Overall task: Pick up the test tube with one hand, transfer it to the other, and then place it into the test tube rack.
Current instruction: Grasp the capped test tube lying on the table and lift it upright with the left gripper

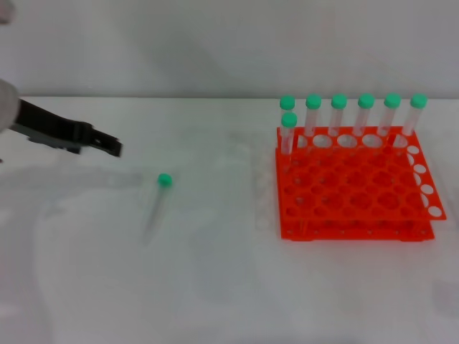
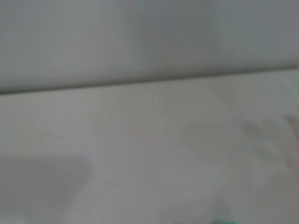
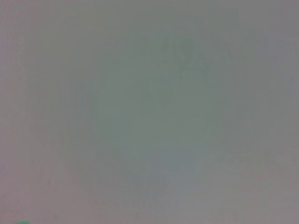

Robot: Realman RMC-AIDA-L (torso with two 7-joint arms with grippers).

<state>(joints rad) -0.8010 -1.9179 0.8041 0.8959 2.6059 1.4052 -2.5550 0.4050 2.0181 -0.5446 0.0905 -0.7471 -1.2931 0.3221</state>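
My left gripper should keep lowering toward the test tube's body until its fingers close below the green cap, since the test tube (image 1: 155, 208) lies free across its reach.
A clear test tube with a green cap (image 1: 164, 180) lies on the white table, its body running toward the front. My left gripper (image 1: 115, 148), black, reaches in from the left edge and hovers up and left of the cap, apart from it. The orange-red rack (image 1: 351, 188) stands at the right. The left wrist view shows only table and wall, with a speck of green (image 2: 223, 220) at its edge. My right gripper is out of view; its wrist view shows a blank grey surface.
Several green-capped tubes (image 1: 339, 115) stand upright in the rack's back row, and one more (image 1: 288, 132) stands in the row in front at the left. A grey wall rises behind the table's far edge (image 1: 179, 97).
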